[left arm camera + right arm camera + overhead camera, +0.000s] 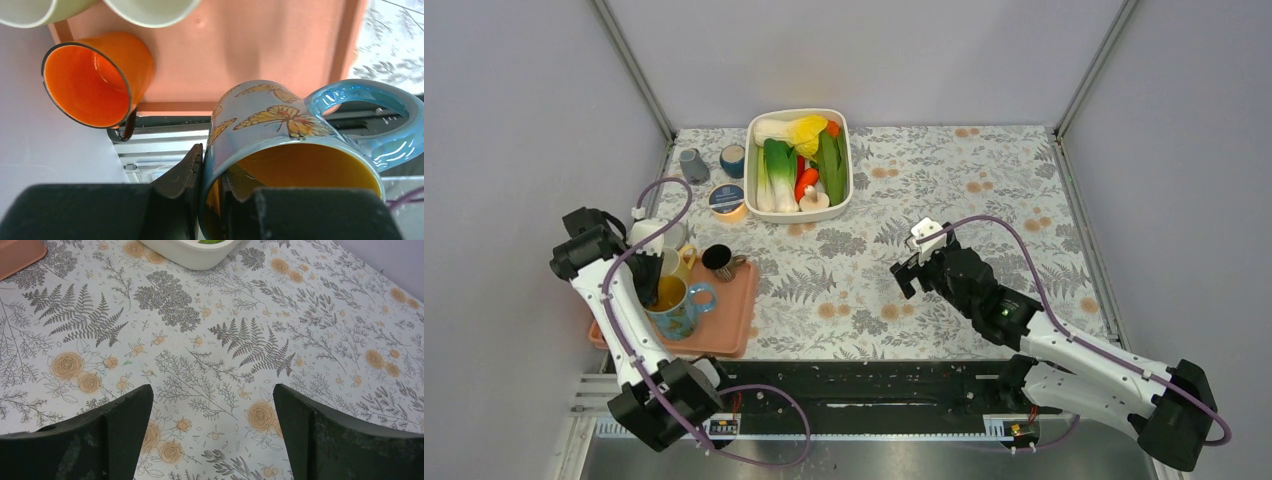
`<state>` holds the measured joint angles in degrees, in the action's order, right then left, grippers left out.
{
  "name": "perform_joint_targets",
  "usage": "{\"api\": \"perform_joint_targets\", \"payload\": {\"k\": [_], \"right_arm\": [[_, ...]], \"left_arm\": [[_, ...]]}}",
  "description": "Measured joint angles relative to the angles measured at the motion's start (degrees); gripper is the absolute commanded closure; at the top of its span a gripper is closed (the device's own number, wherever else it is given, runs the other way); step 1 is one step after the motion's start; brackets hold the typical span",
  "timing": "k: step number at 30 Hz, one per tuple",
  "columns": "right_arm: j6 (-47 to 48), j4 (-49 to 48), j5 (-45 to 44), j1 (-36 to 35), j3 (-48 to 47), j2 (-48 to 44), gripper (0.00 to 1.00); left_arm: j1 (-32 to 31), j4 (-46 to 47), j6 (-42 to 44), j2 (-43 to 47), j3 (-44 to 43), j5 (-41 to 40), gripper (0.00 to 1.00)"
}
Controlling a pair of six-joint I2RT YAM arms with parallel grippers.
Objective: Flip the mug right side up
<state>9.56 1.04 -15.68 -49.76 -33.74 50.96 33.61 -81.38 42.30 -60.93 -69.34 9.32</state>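
The tray [182, 85] beside the orange cup is open and the blue butterfly mug [679, 316] hangs, opening up, so my left gripper should keep lowering it there until it stands.
The blue butterfly mug [676, 307] with a yellow inside is held in the air over the pink tray [736, 308] at the left, its mouth facing up and its handle to the right. My left gripper [650, 280] is shut on the mug's rim wall. In the left wrist view one finger is outside the wall and one inside the mug [280, 120], with the gripper [212, 187] at the rim's left side. My right gripper [907, 264] is open and empty over the flowered tablecloth, also seen in the right wrist view [212, 405].
An orange cup [95, 80] stands upright on the tray [260, 45] beside two pale mugs [664, 240]. A white dish of vegetables [844, 190] stands at the back, with small cups [694, 165] and a tin [726, 198] left of it.
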Motion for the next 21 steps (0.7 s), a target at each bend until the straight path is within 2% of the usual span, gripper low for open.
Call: {"api": "perform_joint_targets", "payload": {"k": [7,13,21], "right_arm": [[0.0,-2.5,1.0,0.0,0.9,-0.6,0.01],[0.0,-3.1,1.8,0.0,1.1,-0.8,0.01],[0.3,-3.2,1.8,0.0,1.9,-1.8,0.00]], "left_arm": [[10.5,13.6,1.7,-5.6,6.6,1.1,1.00],[12.3,22.4,2.0,-7.9,13.3,1.0,1.00],[17.7,28.5,3.1,-13.7,13.9,2.6,1.00]]}}
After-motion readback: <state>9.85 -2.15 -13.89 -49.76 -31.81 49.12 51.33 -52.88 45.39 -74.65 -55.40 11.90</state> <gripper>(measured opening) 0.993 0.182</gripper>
